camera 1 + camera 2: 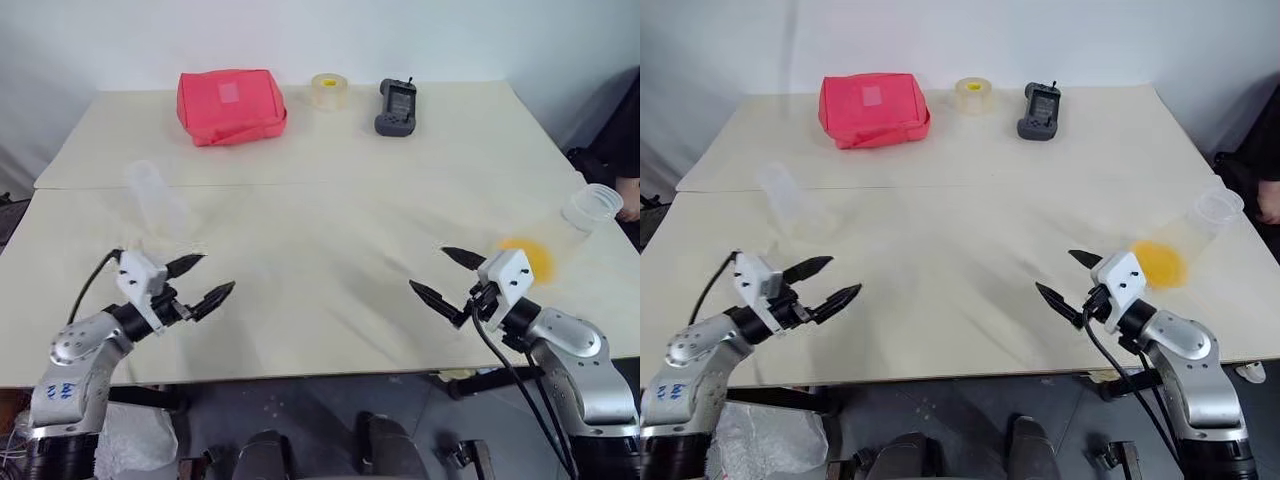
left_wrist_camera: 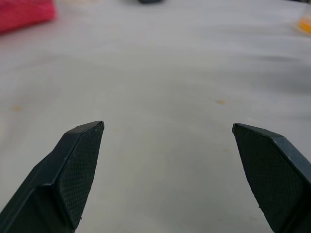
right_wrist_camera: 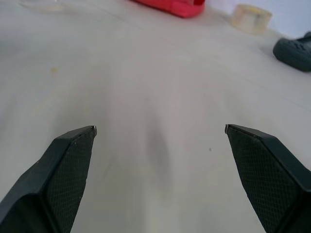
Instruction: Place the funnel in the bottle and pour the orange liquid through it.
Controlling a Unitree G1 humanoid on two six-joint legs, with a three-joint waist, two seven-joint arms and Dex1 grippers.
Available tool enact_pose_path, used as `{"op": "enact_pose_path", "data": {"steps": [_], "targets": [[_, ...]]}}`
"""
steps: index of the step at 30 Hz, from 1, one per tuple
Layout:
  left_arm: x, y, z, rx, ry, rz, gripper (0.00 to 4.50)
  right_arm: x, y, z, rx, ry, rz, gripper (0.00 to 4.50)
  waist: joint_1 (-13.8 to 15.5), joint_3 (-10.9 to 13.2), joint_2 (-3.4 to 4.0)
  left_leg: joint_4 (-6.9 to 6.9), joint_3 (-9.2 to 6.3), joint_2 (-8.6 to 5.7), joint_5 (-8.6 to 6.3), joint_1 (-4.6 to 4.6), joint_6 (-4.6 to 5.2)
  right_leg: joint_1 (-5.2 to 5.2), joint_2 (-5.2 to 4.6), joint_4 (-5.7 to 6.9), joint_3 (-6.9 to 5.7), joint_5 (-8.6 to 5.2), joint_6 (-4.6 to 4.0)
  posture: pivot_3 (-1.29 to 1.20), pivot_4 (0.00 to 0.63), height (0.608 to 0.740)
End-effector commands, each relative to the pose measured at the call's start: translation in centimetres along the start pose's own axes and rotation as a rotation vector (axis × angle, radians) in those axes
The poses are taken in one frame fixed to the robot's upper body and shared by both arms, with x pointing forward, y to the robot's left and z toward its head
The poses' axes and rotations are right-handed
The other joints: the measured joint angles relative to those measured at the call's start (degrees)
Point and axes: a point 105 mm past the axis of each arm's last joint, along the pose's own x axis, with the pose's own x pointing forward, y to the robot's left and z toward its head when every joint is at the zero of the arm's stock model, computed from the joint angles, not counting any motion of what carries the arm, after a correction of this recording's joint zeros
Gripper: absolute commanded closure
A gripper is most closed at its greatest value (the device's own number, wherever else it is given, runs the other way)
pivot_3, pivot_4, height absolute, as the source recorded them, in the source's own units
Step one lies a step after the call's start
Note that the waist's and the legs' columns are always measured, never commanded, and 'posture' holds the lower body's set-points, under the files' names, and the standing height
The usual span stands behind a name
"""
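The bottle stands upright (image 1: 158, 205) and clear of the red pouch, so the robot's left gripper carries on toward it with open fingers and closes below the bottle's rim (image 1: 145, 182).
The bottle (image 1: 155, 198) is frosted and translucent and stands at the table's left, beyond my left gripper (image 1: 219, 272). That gripper hovers over the near edge, open and holding nothing. On the right a clear flask (image 1: 578, 222) with a wide ribbed mouth holds the orange liquid (image 1: 525, 258) in its base. My right gripper (image 1: 427, 268) is open and holding nothing, just left of and nearer than the flask. Both grippers point inward over bare tabletop. I cannot make out the funnel; it is out of view or too faint to tell.
Along the far side lie a red pouch (image 1: 231, 105), a roll of clear tape (image 1: 328, 91) and a dark handheld radio (image 1: 396, 108). A person's hand and dark sleeve (image 1: 628, 185) show at the right edge, near the flask. The pale table (image 1: 320, 230) is bare between the grippers.
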Motion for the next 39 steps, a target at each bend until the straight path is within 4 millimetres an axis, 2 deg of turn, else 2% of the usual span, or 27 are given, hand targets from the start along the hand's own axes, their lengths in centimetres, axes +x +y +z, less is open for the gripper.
{"op": "enact_pose_path", "data": {"steps": [1, 6, 9, 12, 17, 23, 33, 39], "targets": [[-1.3, 0.4, 1.5, 0.02, -0.046, 0.057, 0.0, 0.2, 0.2, 1.4, -0.005, -0.044, 0.058, 0.05, 0.1, 0.0, 0.0, 0.0, 0.0, 0.0, 0.0, 0.0, 0.0, 0.0, 0.0, 0.0, 0.0, 0.0, 0.0, 0.0, 0.15, 0.74], [-2.6, 3.7, 2.0, 0.043, -0.033, 0.267, 0.0, 1.3, 1.0, 3.3, -0.006, -0.099, 0.194, 0.05, 0.3, 0.0, -0.07, 0.08, -0.01, 0.0, 0.0, -0.01, 0.02, 0.03, -0.01, -0.02, 0.0, 0.0, 0.0, 0.0, 0.15, 0.74], [-1.2, 6.3, 3.0, 0.041, -0.073, 0.404, 0.0, 1.7, 1.5, 4.2, -0.017, -0.116, 0.254, 0.05, 0.8, 0.1, -0.1, 0.08, -0.08, 0.0, 0.01, 0.0, 0.02, 0.06, 0.0, 0.02, -0.01, 0.0, 0.0, 0.0, 0.15, 0.74], [0.3, 7.5, 3.7, 0.036, -0.106, 0.453, 0.0, 2.1, 1.3, 4.7, -0.021, -0.129, 0.252, 0.05, 0.8, 0.0, -0.12, 0.09, -0.03, -0.02, 0.04, 0.01, -0.02, 0.07, 0.01, 0.05, -0.01, 0.03, 0.04, 0.0, 0.15, 0.74], [2.0, 9.5, 3.7, 0.015, -0.092, 0.541, 0.0, 2.1, 1.4, 4.6, -0.02, -0.134, 0.227, 0.05, 0.6, 0.1, -0.15, 0.04, 0.03, -0.02, 0.03, -0.02, -0.06, 0.05, 0.02, -0.03, -0.04, 0.07, 0.12, 0.0, 0.15, 0.74], [3.1, 10.9, 4.1, 0.028, -0.087, 0.595, 0.0, 1.4, 1.8, 4.4, -0.008, -0.126, 0.203, 0.05, 0.4, 0.1, -0.27, 0.04, 0.07, -0.02, 0.03, -0.05, -0.07, 0.04, 0.02, -0.09, -0.07, 0.09, 0.15, 0.0, 0.15, 0.74], [4.7, 11.7, 5.3, 0.023, -0.144, 0.58, 0.0, 0.8, 1.9, 4.2, -0.004, -0.112, 0.178, 0.05, 0.4, 0.2, -0.4, 0.04, 0.07, -0.02, 0.03, -0.04, -0.07, 0.04, 0.02, -0.09, -0.07, 0.1, 0.17, 0.0, 0.15, 0.74], [5.2, 12.4, 5.1, 0.022, -0.147, 0.586, 0.0, 0.8, 1.8, 4.0, -0.006, -0.104, 0.178, 0.05, 0.4, 0.2, -0.45, 0.05, 0.08, -0.02, 0.03, -0.04, -0.07, 0.05, 0.02, -0.09, -0.07, 0.11, 0.19, 0.0, 0.15, 0.74]]}}
